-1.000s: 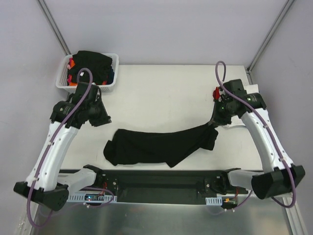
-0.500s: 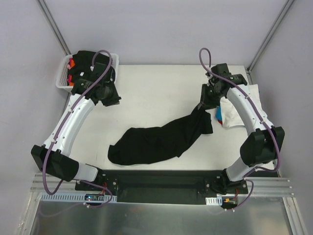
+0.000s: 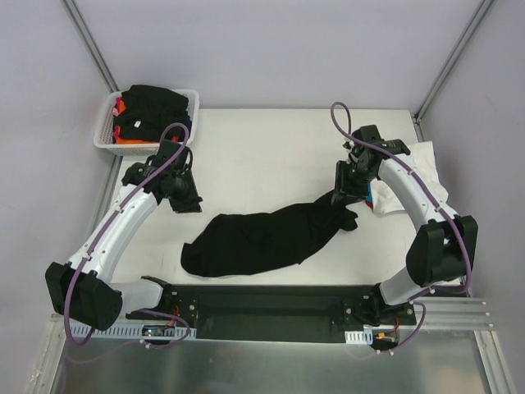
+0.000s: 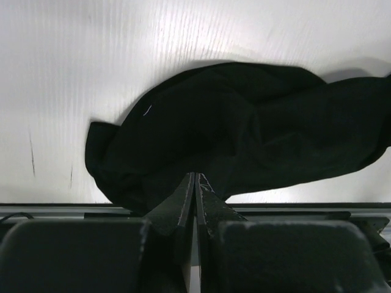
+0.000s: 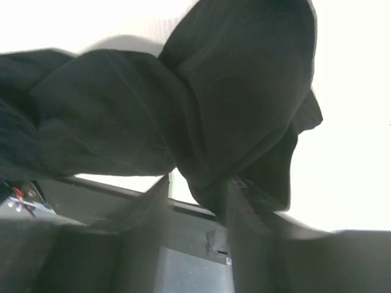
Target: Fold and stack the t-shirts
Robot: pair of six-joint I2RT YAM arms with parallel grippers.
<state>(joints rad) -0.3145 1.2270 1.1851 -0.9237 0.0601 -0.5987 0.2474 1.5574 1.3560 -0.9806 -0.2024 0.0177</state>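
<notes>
The black t-shirt is lying bunched in a long strip, so my right gripper should pinch one end of the t-shirt while my left gripper takes the other, to spread it out on the table.
A large black t-shirt lies bunched in a long diagonal strip across the table; it also fills the left wrist view and the right wrist view. My right gripper hovers at its upper right end, open, with a fold of the cloth still hanging against one finger. Just above and left of the shirt's left end my left gripper is shut and empty. More t-shirts, black and orange, fill the white basket. A white t-shirt lies at the right.
The basket stands at the table's back left corner. The white shirt rests on a small pile by the right edge, with a bit of blue and red cloth showing beside it. The table's near edge runs just below the black shirt.
My right gripper has opened and let the shirt's right end sink onto the table. My left arm has swung from the basket down toward the shirt's left end, still shut.
</notes>
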